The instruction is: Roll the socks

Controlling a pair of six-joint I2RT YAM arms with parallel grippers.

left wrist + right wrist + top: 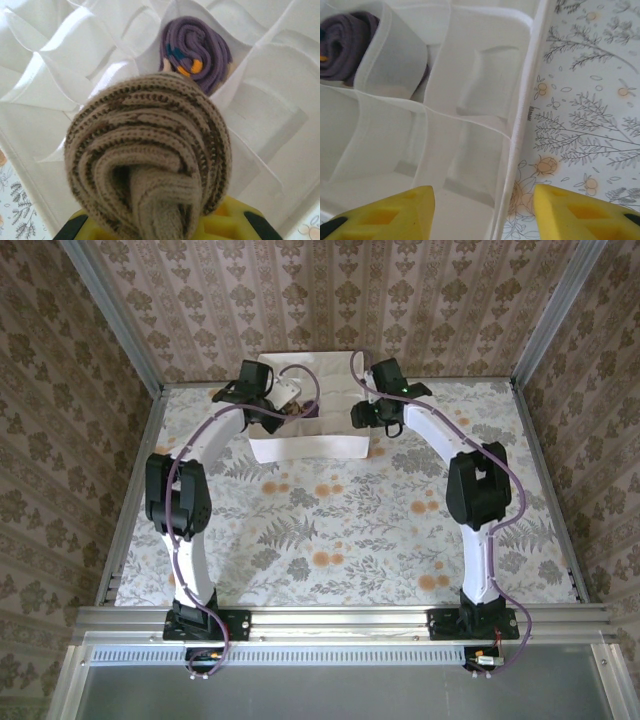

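Observation:
The brown-and-tan sock is still held above the white box, so next I should lower it with my left gripper into the empty near pocket (289, 427).
The brown-and-tan sock (150, 160) is a tight roll, and my left gripper (280, 408) is shut on it; its yellow fingers (235, 222) peek out under the roll. It hangs over the white divided box (310, 447) at the far middle of the table. Just beyond it, the dark purple sock (195, 52) sits rolled in one compartment, and its edge (342, 47) shows at the top left of the right wrist view. My right gripper (484, 210) is open and holds nothing. Its jaws straddle the box's right rim (522, 125).
The box's thin fabric dividers (75, 45) form several empty pockets around the purple roll. The floral tablecloth (330, 530) stretches flat between the box and the arm bases. Metal frame posts (120, 330) and patterned walls close in the sides.

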